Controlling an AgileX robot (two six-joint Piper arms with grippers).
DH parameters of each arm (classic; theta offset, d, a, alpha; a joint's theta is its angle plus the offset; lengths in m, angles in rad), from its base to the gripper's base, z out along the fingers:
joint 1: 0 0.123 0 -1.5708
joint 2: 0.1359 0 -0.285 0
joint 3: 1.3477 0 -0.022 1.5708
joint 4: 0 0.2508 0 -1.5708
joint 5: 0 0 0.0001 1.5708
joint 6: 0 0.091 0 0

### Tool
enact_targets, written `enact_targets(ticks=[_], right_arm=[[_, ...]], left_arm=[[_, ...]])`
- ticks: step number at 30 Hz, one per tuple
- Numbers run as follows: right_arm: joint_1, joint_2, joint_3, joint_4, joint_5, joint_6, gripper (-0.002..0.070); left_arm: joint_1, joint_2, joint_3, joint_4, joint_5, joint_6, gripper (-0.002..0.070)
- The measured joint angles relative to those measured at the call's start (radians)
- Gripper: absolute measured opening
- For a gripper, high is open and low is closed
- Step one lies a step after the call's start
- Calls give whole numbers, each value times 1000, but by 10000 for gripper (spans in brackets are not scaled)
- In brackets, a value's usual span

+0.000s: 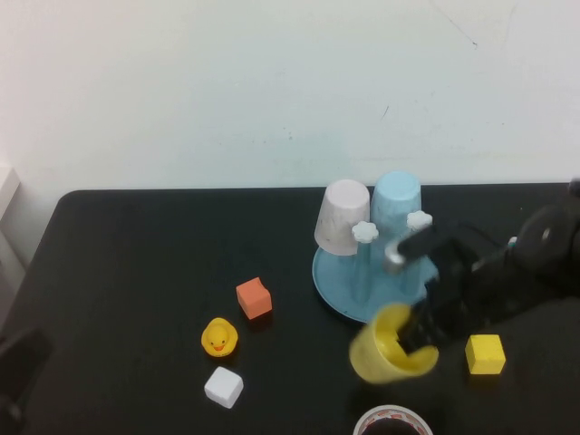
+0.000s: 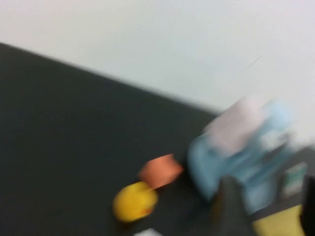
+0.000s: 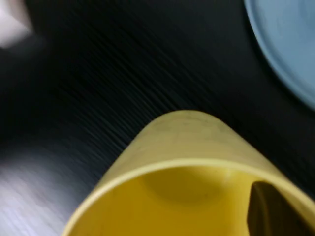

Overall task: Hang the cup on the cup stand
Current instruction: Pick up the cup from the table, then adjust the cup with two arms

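The yellow cup's opening is wider than the white flower knob, so the cup will cover the whole peg from sight when I lower it with its opening down.
The yellow cup hangs tilted above the table, just in front of the cup stand, mouth toward the right arm. My right gripper is shut on its rim. In the right wrist view the cup fills the lower middle and right of the frame, and one dark finger lies inside its wall. The stand's blue base shows beyond it. Two free pegs carry white flower knobs. My left gripper is high above the table's near left corner, open, holding nothing, and faces the stand.
A pale pinkish-white cup and a light blue cup sit upside down on the stand's back pegs. An orange cube, rubber duck and white cube lie left of the stand. A yellow cube and tape roll lie near the cup.
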Motion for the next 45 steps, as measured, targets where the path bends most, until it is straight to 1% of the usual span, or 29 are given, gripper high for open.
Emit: enact_targets(ticks=[1,3,4,6,7,8,9,12,14,16,17,20,27,33,36,38,41,45], right_arm=[[0,-21,-17,5,30,0,19],[5,-69,-51,30,74,1,19],[11,-100,-64,44,87,1,18],[30,-166,-86,84,93,-21,18],[46,-198,-96,120,93,-50,18],[64,-230,-103,170,93,-91,18],[80,-253,-109,235,88,-135,18],[143,-320,-124,493,67,-357,18],[197,-349,-131,719,60,-564,18],[242,-363,-139,858,53,-765,18],[268,-365,-149,896,50,-833,18],[336,-361,-170,946,61,-925,18],[465,-319,-255,952,86,-1017,18],[506,-282,-299,950,74,-1087,18],[510,-263,-307,961,87,-1127,17],[510,-250,-309,968,108,-1156,17],[510,-240,-310,977,117,-1181,17],[510,-239,-311,982,117,-1191,17]], left_arm=[[0,0,-9,-81,0,20,345],[0,2,-30,-302,10,80,530],[0,2,-38,-398,15,104,587],[0,2,-43,-637,26,131,649],[0,2,-44,-717,28,136,662],[0,2,-47,-767,28,130,673],[0,2,-51,-799,28,110,680],[0,2,-53,-838,24,46,689],[0,2,-53,-849,35,16,692],[0,2,-53,-854,51,-7,692],[0,2,-53,-854,61,-14,692],[0,2,-53,-855,83,-26,692],[0,2,-56,-860,115,-41,692],[0,0,-62,-871,120,-106,692],[0,0,-62,-862,115,-110,691],[0,0,-62,-858,113,-110,673],[0,0,-61,-856,113,-110,620],[0,0,-61,-856,111,-110,620]])
